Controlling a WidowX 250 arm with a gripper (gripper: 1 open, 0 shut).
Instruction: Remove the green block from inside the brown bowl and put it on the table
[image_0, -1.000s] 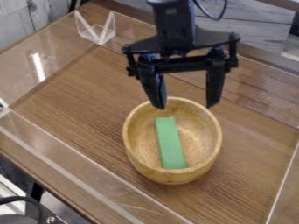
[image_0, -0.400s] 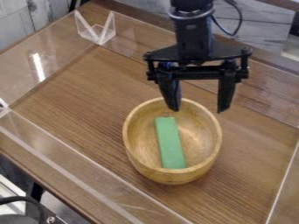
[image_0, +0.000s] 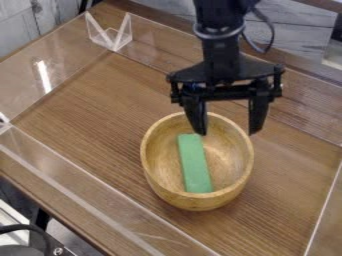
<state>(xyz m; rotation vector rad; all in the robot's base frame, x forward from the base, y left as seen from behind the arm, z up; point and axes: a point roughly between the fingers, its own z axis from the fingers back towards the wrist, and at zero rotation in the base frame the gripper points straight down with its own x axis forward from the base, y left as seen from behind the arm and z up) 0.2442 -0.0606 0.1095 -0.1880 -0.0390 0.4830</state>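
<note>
Next, my gripper moves its open fingers, now still above the bowl (image_0: 229, 120), forward over the green block's middle (image_0: 195, 164) and lowers them along the block's sides before closing.
The green block (image_0: 195, 163) lies flat inside the brown bowl (image_0: 160, 175), lengthwise from back to front. The bowl rests on the wooden table (image_0: 94, 110). My gripper (image_0: 229, 125) hangs open just above the bowl's far rim, its two dark fingers spread wide. The left finger (image_0: 199, 117) dips toward the block's far end without touching it. Nothing is between the fingers.
Clear acrylic walls (image_0: 47, 170) edge the table at the front left and back. A clear angled piece (image_0: 110, 30) stands at the back left corner. Bare tabletop lies left of the bowl and to its right.
The gripper has shifted right and down, from over the bowl's back centre to over its back-right rim, rotating a little. It stays open. Block and bowl have not moved.
</note>
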